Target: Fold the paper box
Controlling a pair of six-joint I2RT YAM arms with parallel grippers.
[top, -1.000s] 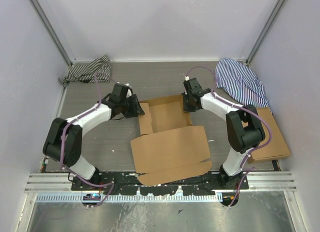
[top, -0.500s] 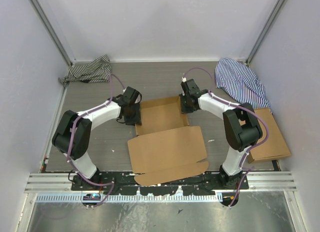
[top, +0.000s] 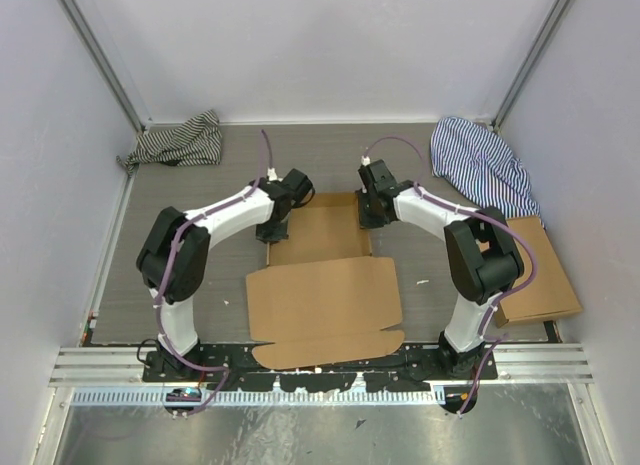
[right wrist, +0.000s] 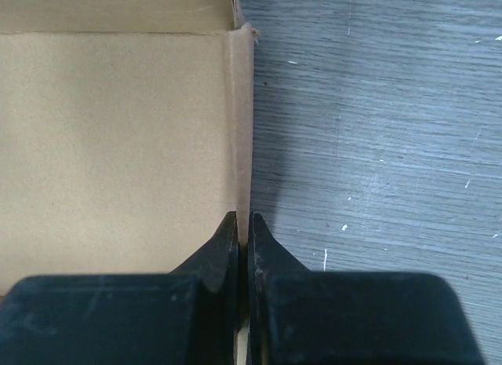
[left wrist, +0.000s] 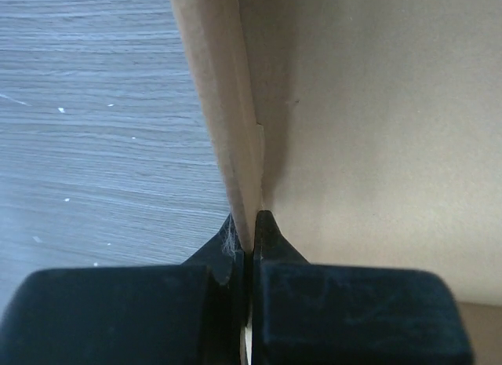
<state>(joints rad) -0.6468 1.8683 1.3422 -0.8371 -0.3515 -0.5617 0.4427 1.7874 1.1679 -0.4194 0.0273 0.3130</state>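
Note:
I should move my left gripper back while my right gripper opens and turns the box by the tray's side (right wrist: pixel 241 129), because the box's broad flap (top: pixel 322 299) lies toward my arms.
The paper box (top: pixel 325 295) lies in the middle of the table, a brown corrugated sheet with a shallow tray part at its far end and a broad flap lying flat toward the arms. My left gripper (top: pixel 272 225) is shut on the tray's upright left wall (left wrist: pixel 223 106); in the left wrist view the gripper (left wrist: pixel 246 224) pinches that wall's edge. My right gripper (top: pixel 370 213) is shut on the upright right wall (right wrist: pixel 244 129), and in the right wrist view the gripper (right wrist: pixel 243 224) clamps the thin cardboard. The box floor (right wrist: pixel 118 145) shows to the left of that wall.
A dark striped cloth (top: pixel 180 140) lies at the back left and a blue striped cloth (top: pixel 480 165) at the back right. A smooth flat cardboard rectangle (top: pixel 545 275) rests by the right wall. A metal rail (top: pixel 320 360) runs along the front edge.
My left arm leaned right over the box's left wall and shut on it. The box slid slightly left. My right gripper kept its hold on the right wall.

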